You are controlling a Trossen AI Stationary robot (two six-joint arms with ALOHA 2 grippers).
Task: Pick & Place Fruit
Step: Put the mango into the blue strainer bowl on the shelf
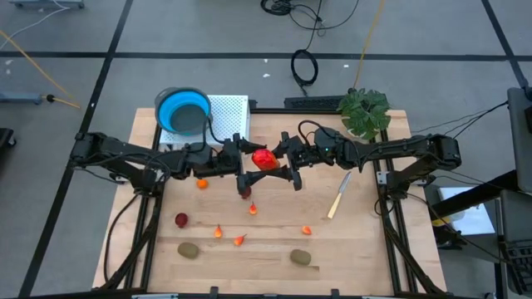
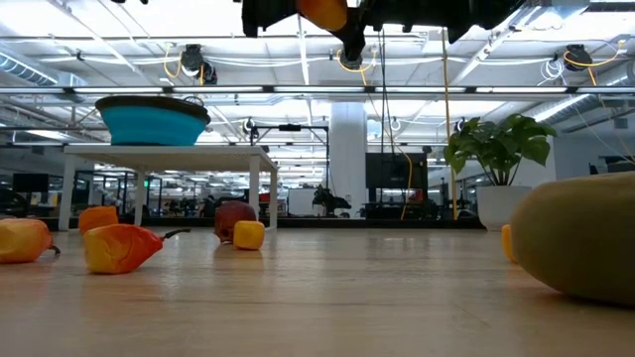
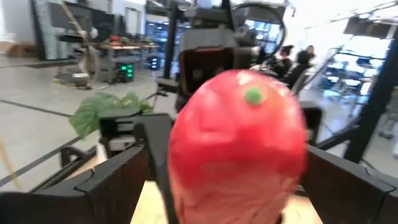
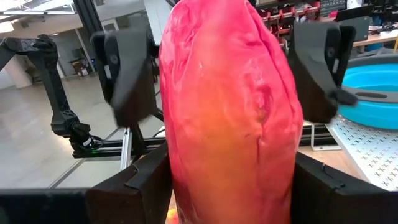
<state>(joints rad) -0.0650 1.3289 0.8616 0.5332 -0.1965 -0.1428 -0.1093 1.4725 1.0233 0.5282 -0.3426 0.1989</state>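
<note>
The blue bowl (image 1: 182, 110) is a long way across from my right arm. Next, my left gripper grabs the red-orange fruit's green-dotted end (image 3: 253, 97) and brings the fruit to the bowl.
A large red-orange oval fruit (image 1: 264, 158) hangs above the table's middle between both grippers. My right gripper (image 4: 233, 193) comes from the table's right and is shut on it. My left gripper (image 3: 236, 186) comes level from the left and is open. Its fingers (image 4: 127, 74) stand on either side of the fruit's end with the green dot (image 3: 252, 95); I cannot tell whether they touch it. On the table lie a small orange ball (image 1: 201, 183), dark red balls (image 1: 181, 219), orange-red bits (image 1: 218, 232) and two kiwis (image 1: 189, 249). My right gripper pinches the red-orange fruit's two sides (image 4: 180, 174) between its two fingers. The fingers come level from the table's right. The fruit is lifted clear of the table, its green-dotted end toward my left gripper.
A blue bowl (image 1: 183, 112) stands on a white perforated stand (image 1: 229, 112) at the far left. A leafy plant (image 1: 366, 112) stands at the far right. A pale-handled knife (image 1: 339, 195) lies right of centre. Bare wood lies between the scattered fruits.
</note>
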